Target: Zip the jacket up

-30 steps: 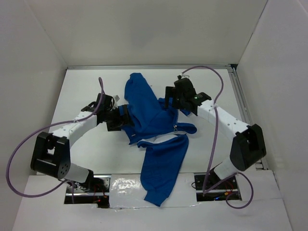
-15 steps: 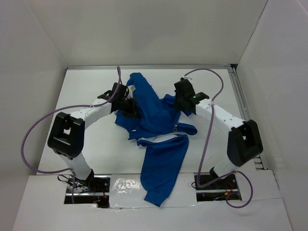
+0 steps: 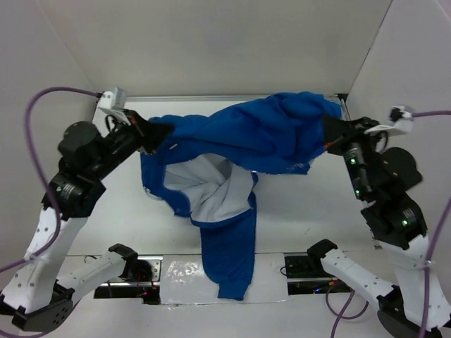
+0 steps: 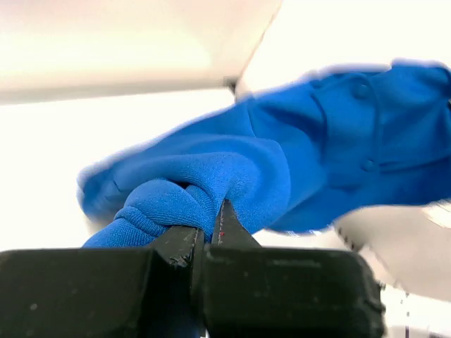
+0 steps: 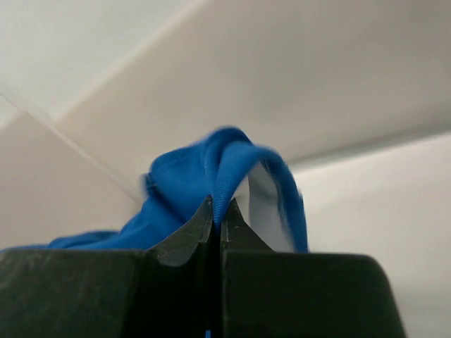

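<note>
The jacket's white lining is facing up, so the robot should put the jacket down and its right gripper should turn the jacket's near hem over before zipping.
The royal-blue jacket hangs stretched between both raised arms, well above the table. Its white lining shows below the middle, and one sleeve dangles toward the near edge. My left gripper is shut on a bunched blue fold at the jacket's left end; in the left wrist view the jacket is pinched between the left gripper's jaws. My right gripper is shut on the right end, where a ribbed edge of the jacket sits in the right gripper's closed jaws. No zipper is visible.
White walls close in the table at the back and both sides. Purple cables loop off each arm. The arm bases and a strip of clear plastic lie along the near edge.
Both grippers closed on the jacket and lifted it off the table, pulling apart to left and right. The crumpled jacket is now spread wide in the air, lining exposed.
</note>
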You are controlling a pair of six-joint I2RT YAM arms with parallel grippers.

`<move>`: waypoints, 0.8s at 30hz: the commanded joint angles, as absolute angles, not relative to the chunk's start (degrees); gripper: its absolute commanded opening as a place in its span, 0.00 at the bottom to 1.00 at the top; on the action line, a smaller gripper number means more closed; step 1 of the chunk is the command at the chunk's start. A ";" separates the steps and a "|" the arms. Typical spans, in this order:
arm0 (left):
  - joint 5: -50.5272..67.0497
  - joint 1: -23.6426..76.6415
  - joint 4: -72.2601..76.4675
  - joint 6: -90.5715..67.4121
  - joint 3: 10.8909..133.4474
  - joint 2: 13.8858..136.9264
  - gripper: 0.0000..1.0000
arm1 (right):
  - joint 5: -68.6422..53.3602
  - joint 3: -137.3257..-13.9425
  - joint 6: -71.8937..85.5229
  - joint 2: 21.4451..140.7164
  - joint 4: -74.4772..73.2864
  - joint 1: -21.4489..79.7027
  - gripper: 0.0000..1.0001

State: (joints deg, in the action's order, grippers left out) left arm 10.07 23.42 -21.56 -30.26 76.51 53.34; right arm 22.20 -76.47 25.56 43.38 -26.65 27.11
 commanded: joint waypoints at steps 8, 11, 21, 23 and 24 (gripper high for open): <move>-1.94 21.63 -25.58 -25.93 82.53 61.69 0.00 | 24.00 -81.05 24.07 53.78 -25.05 23.21 0.00; 0.78 17.50 -24.35 -26.54 81.39 68.27 0.00 | 19.36 -74.99 27.23 59.05 -21.98 17.94 0.00; 4.14 8.17 -30.21 -24.26 104.03 103.34 0.99 | 7.55 -71.18 29.97 84.62 -18.98 9.40 0.57; 4.22 8.52 -34.87 -24.08 110.20 106.78 0.99 | 7.91 -70.58 29.19 84.12 -18.28 9.67 0.90; 5.18 8.87 -35.07 -24.00 109.95 105.57 0.99 | 7.56 -69.36 29.27 82.63 -17.59 10.10 0.92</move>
State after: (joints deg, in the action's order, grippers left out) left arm 3.64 7.88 -31.16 -25.47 104.03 108.81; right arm 8.29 -66.19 29.23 87.55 -21.06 9.47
